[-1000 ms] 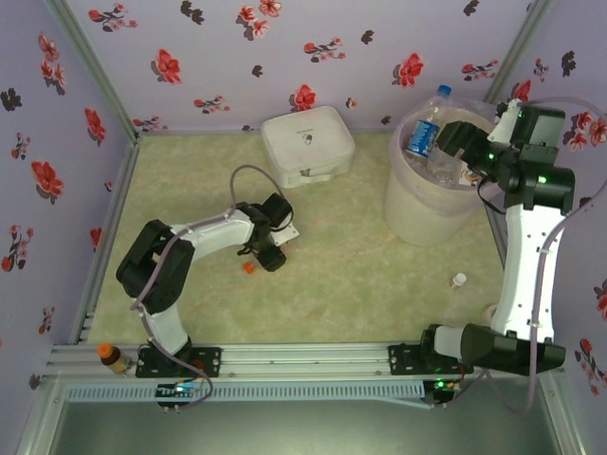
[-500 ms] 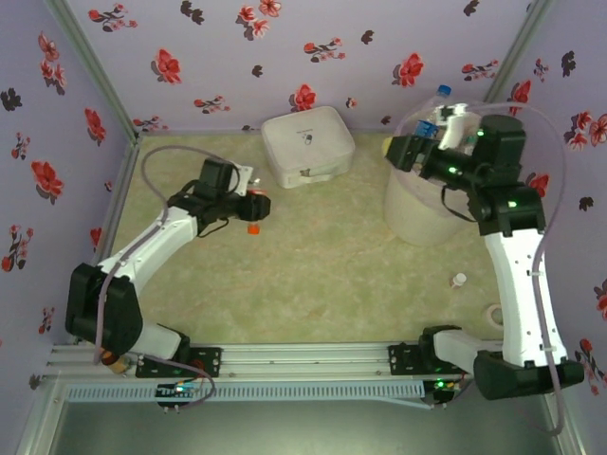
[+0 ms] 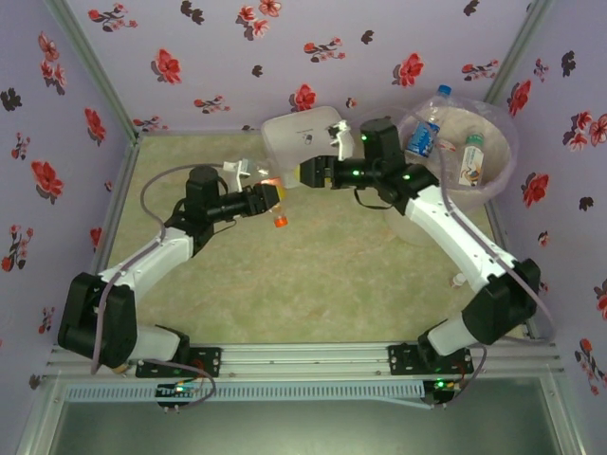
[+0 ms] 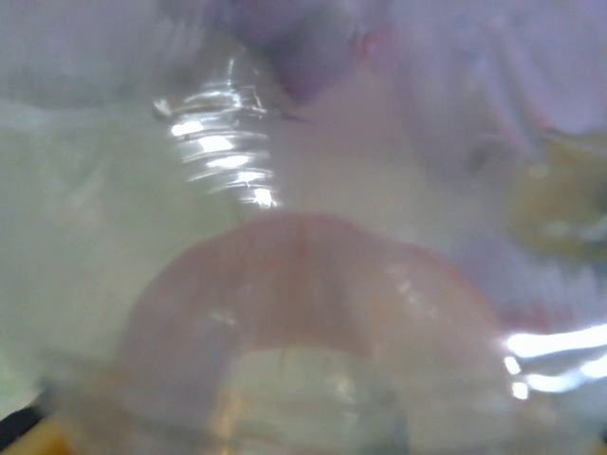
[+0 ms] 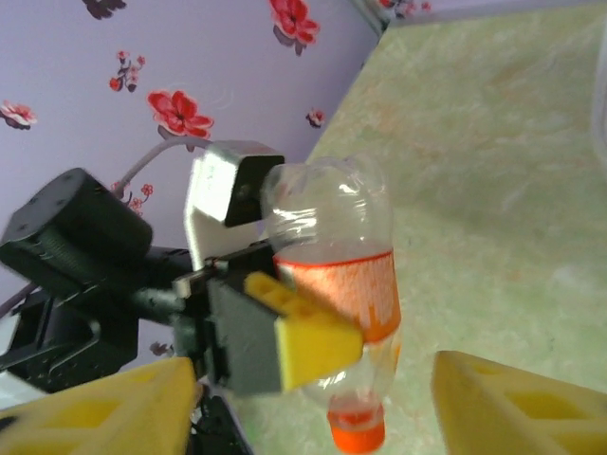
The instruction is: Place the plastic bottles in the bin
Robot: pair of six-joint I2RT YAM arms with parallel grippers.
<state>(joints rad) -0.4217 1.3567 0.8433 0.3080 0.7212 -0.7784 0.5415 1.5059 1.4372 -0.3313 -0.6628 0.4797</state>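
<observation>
The orange-labelled bottle [image 3: 278, 210] is in my left gripper, far from the bin [image 3: 462, 147], so my left gripper should pass the bottle to my open right gripper, which will take it to the bin.
A clear plastic bottle [image 3: 276, 207] with an orange label and orange cap hangs cap-down above the table, left of centre. My left gripper [image 3: 266, 198] is shut on its body. In the right wrist view that bottle [image 5: 332, 256] sits in the left gripper [image 5: 332, 332], one yellow finger across the label. My right gripper [image 3: 303, 176] has reached across to it and stands open, its yellow fingers [image 5: 104, 412] on either side below the bottle, not touching. The bottle [image 4: 303, 313] is a close blur in the left wrist view. The bin [image 3: 508, 142] at the back right holds a blue-labelled bottle [image 3: 423, 135] and another [image 3: 471, 159].
A flat white square box [image 3: 294, 133] lies at the back centre, partly under my right arm. A small white cap-like thing [image 3: 459, 280] rests on the table near the right wall. Flowered walls close in the back and sides.
My left arm lifted the orange-capped bottle up from the table. My right arm swung away from the bin, leftward over the white box, to the bottle.
</observation>
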